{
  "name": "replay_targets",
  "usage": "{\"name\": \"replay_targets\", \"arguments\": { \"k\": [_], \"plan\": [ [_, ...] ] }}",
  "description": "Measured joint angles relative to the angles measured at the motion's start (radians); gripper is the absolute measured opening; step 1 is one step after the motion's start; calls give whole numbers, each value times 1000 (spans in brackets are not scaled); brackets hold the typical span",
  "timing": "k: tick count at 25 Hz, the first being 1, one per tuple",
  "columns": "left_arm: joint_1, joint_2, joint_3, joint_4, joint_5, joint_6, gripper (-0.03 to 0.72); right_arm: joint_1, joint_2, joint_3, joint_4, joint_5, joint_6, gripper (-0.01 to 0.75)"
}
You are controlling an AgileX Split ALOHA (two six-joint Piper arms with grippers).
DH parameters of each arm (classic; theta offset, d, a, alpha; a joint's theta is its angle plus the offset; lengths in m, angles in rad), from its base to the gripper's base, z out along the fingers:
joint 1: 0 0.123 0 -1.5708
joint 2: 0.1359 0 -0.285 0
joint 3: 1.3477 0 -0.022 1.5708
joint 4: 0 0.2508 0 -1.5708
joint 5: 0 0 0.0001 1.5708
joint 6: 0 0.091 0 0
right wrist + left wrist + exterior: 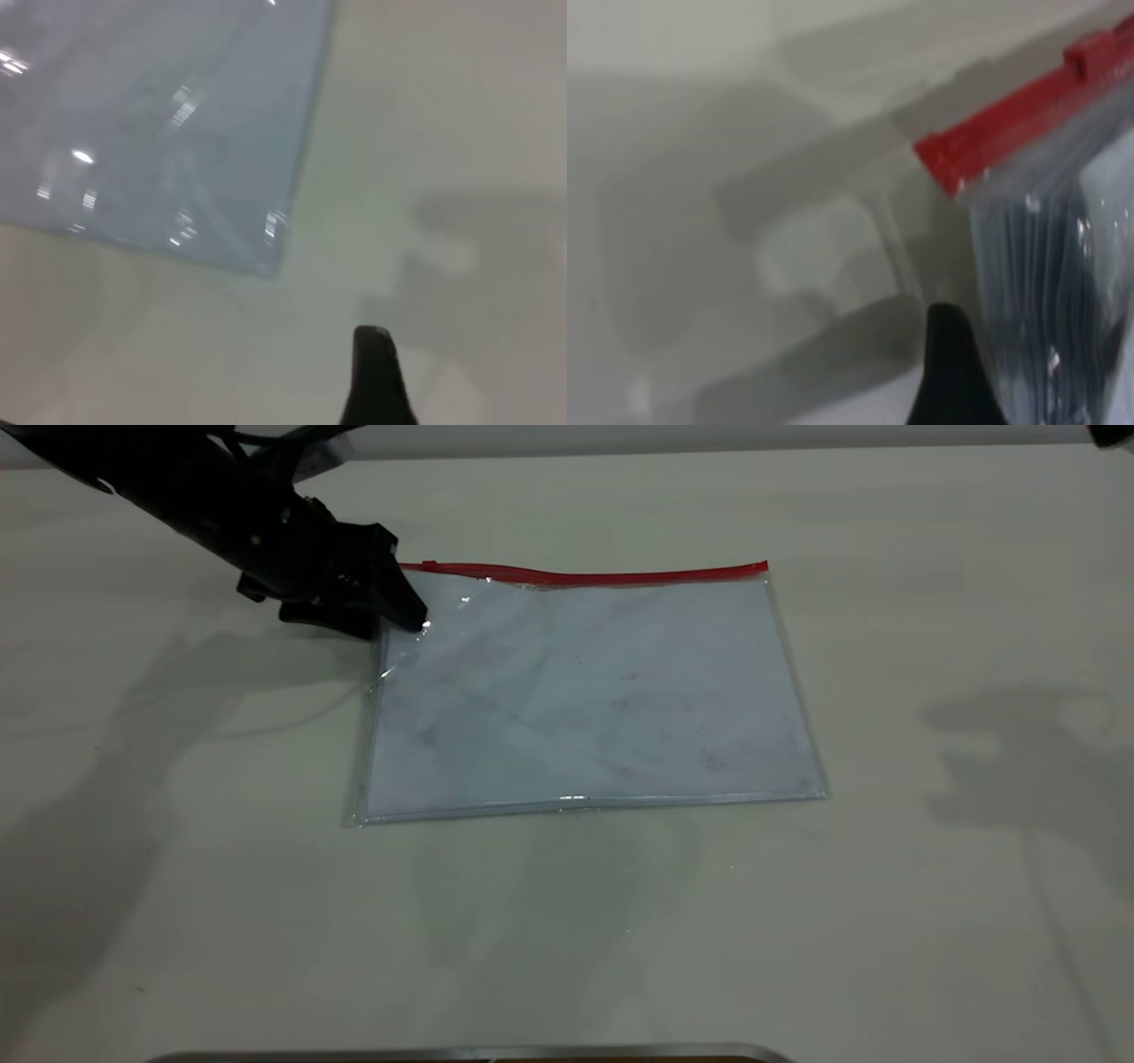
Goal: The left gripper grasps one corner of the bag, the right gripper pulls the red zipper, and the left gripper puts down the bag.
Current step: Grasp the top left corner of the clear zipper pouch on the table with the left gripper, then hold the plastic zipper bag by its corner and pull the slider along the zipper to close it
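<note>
The red zipper's slider (428, 565) is a long way from my right gripper, so next my left gripper raises the bag's corner (407, 581) and swings the slider nearer before the pull.
The bag (585, 700) lies flat on the table, pale sheets inside. The red zipper (620, 576) runs along its far edge, with the slider tab (430, 565) near the left end. My left gripper (397, 629) is at the bag's far-left corner (399, 593); its jaws look open, straddling the puckered plastic edge. In the left wrist view one finger (948, 363) stands beside the bag (1063, 292), below the red strip's end (957, 159). My right gripper is mostly outside the exterior view. One of its fingers (376, 372) hovers over bare table beside a plain bag corner (270, 257).
The white table (930, 868) spreads wide around the bag. A metal edge (469, 1054) lies along the front. Arm shadows fall at left and right. A dark bit of the right arm (1114, 434) shows at the top right corner.
</note>
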Motion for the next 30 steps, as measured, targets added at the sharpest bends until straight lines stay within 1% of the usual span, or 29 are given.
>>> {"name": "replay_targets", "arguments": {
  "k": [4,7,9,10,11,14,15,16,17,19,22,25,30],
  "plan": [
    [-18,29,-22,-88,-1,74,565,0,0,-1,-154,27,149,578],
    [-26,36,-23,-148,1,121,563,0,0,-1,-234,38,233,578],
    [-27,39,-23,-178,11,153,532,0,0,-2,-258,39,259,578],
    [-27,40,-23,-184,22,175,502,0,0,-2,-264,37,264,578],
    [-27,40,-23,-185,32,197,452,0,0,-2,-265,35,264,578],
    [-27,40,-25,-189,63,278,227,0,2,-2,-265,13,259,578],
    [-27,40,-28,-189,70,315,137,0,3,-2,-265,9,255,578],
    [-27,40,-35,-186,81,363,77,0,4,-2,-265,1,245,578],
    [-27,40,-44,-184,91,417,56,0,5,-2,-264,-10,232,578],
    [-27,40,-75,-182,123,522,51,0,12,-2,-250,-29,201,578],
    [-27,40,-140,-155,212,669,51,20,38,-2,-212,-65,111,578],
    [-34,40,-218,-90,342,791,51,78,87,-2,-175,-135,2,578],
    [-62,40,-311,14,519,962,51,209,194,-13,-100,-296,-132,578]
  ]
}}
